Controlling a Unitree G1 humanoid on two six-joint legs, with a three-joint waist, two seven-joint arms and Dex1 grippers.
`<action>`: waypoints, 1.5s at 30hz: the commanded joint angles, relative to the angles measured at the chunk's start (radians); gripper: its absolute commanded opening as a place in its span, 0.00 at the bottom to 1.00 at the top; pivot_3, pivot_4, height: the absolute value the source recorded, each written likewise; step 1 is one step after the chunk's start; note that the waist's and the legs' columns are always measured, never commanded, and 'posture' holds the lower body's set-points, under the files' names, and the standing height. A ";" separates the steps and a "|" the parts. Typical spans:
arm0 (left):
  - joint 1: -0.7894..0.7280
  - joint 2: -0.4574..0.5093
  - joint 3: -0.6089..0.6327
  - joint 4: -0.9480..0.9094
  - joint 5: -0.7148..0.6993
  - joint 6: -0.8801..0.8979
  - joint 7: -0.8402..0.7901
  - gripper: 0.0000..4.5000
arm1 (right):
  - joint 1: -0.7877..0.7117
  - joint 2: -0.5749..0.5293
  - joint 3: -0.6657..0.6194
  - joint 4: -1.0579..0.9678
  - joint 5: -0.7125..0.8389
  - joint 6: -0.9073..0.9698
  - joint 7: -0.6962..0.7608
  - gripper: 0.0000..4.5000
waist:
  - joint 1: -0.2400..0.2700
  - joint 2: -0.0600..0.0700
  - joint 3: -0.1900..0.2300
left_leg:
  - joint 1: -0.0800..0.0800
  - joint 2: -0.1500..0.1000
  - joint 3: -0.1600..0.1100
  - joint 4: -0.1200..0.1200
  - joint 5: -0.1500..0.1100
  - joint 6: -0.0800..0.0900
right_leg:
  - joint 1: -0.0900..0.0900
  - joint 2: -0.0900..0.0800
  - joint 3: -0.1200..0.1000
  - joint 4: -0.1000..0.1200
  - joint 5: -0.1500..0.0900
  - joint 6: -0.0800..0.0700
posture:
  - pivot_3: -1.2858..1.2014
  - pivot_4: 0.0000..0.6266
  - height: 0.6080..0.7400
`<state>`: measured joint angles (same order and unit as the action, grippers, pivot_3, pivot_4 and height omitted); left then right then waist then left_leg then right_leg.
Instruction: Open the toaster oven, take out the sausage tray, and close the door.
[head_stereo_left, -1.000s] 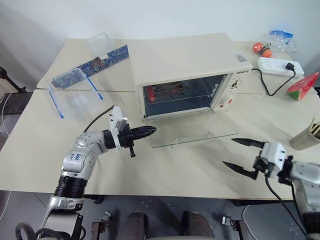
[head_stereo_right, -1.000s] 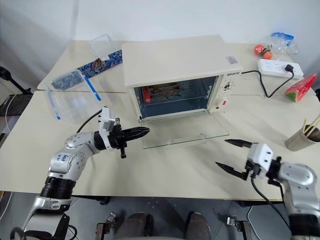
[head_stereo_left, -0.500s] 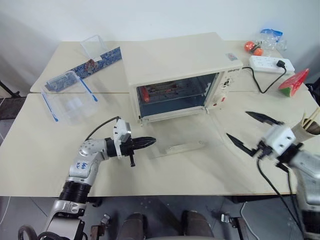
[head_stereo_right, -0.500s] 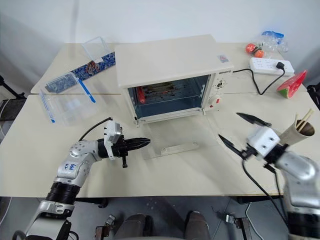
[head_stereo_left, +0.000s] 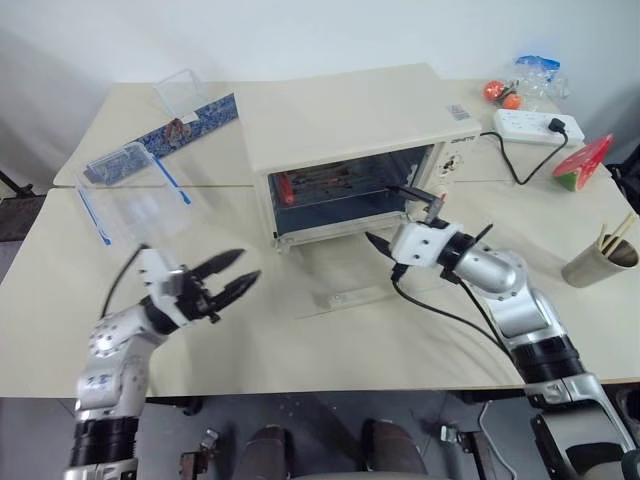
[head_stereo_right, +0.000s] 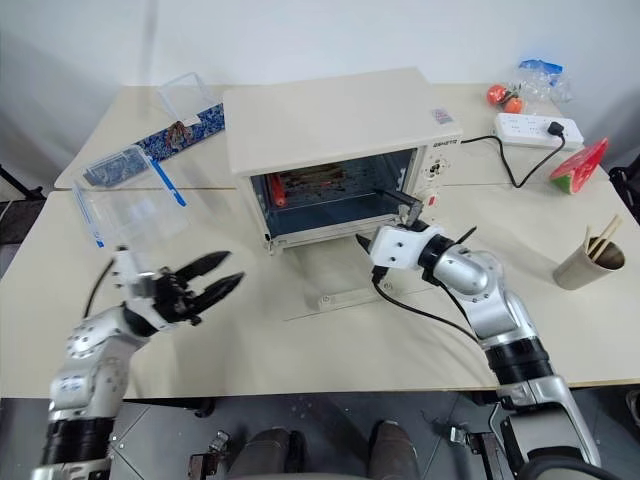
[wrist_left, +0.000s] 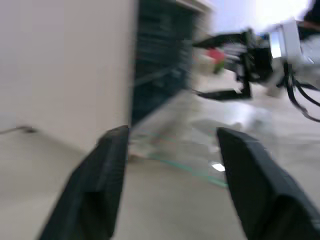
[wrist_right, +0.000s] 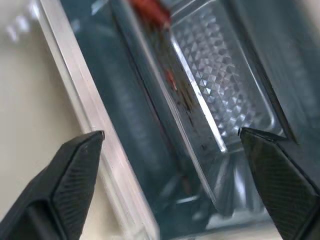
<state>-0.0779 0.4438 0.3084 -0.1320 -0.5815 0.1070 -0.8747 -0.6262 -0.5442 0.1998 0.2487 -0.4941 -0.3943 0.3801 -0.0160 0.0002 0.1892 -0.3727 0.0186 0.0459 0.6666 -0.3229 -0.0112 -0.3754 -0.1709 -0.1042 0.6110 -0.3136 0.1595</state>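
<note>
My gripper will make the red sausage (head_stereo_left: 286, 188) shift along to the opposite end when it carries the silver sausage tray (head_stereo_left: 326, 181), since the sausage lies loose across it.
The cream toaster oven (head_stereo_left: 350, 130) stands mid-table. Its glass door (head_stereo_left: 345, 270) lies flat open on the table, bar handle (head_stereo_left: 345, 297) toward me. Inside rests the ridged silver sausage tray (wrist_right: 220, 85), with the red sausage (head_stereo_left: 287, 188) at its left end. My right gripper (head_stereo_left: 380, 212) is open in front of the oven's mouth, over the door, pointing in at the tray (head_stereo_left: 340, 185). My left gripper (head_stereo_left: 247, 265) is open and empty above the table, left of the door; in the left wrist view its fingers (wrist_left: 100, 185) face the oven's side and the door's edge.
A clear container with blue clips (head_stereo_left: 130, 195) and a patterned blue strip (head_stereo_left: 195, 118) lie to the left. To the right are a power strip (head_stereo_left: 535, 125), a watermelon slice (head_stereo_left: 585, 160), tomatoes (head_stereo_left: 500, 92) and a cup of sticks (head_stereo_left: 600, 262).
My left gripper has opened and pulled back leftward from the door. My right gripper has swung in from the table's right front to the oven's mouth, rolling as it went.
</note>
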 joint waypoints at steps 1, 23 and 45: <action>0.043 -0.009 0.049 -0.077 0.013 -0.055 0.058 0.86 | -0.062 0.006 0.025 0.028 -0.132 -0.002 -0.148 1.00 | 0.002 0.000 0.000 | -0.001 0.000 0.000 0.000 0.000 0.000 | 0.000 0.000 0.000 0.000 0.000 0.000 | 0.52 0.24 1.00; 0.100 0.002 -0.056 -0.220 -0.092 0.129 0.099 1.00 | -0.279 0.167 0.207 0.335 -0.309 0.131 -0.349 0.83 | -0.016 0.000 0.000 | -0.001 0.000 0.000 0.000 0.000 0.000 | -0.001 0.000 0.000 0.000 0.000 0.000 | 0.52 0.24 1.00; -0.005 -0.008 -0.094 -0.174 -0.146 0.244 0.091 1.00 | -0.225 0.119 0.211 0.177 -0.275 0.106 -0.291 0.01 | -0.017 -0.004 -0.002 | -0.001 0.001 -0.001 -0.002 0.000 -0.001 | -0.001 0.001 -0.001 -0.002 0.000 -0.001 | 0.52 0.24 1.00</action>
<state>-0.0707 0.4416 0.2202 -0.3013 -0.7237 0.3619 -0.7776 -0.8495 -0.4211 0.4287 0.4941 -0.8018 -0.2666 0.0802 -0.0332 -0.0036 0.1870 -0.3737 0.0197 0.0453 0.6647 -0.3230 -0.0121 -0.3760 -0.1694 -0.1049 0.6091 -0.3135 0.1588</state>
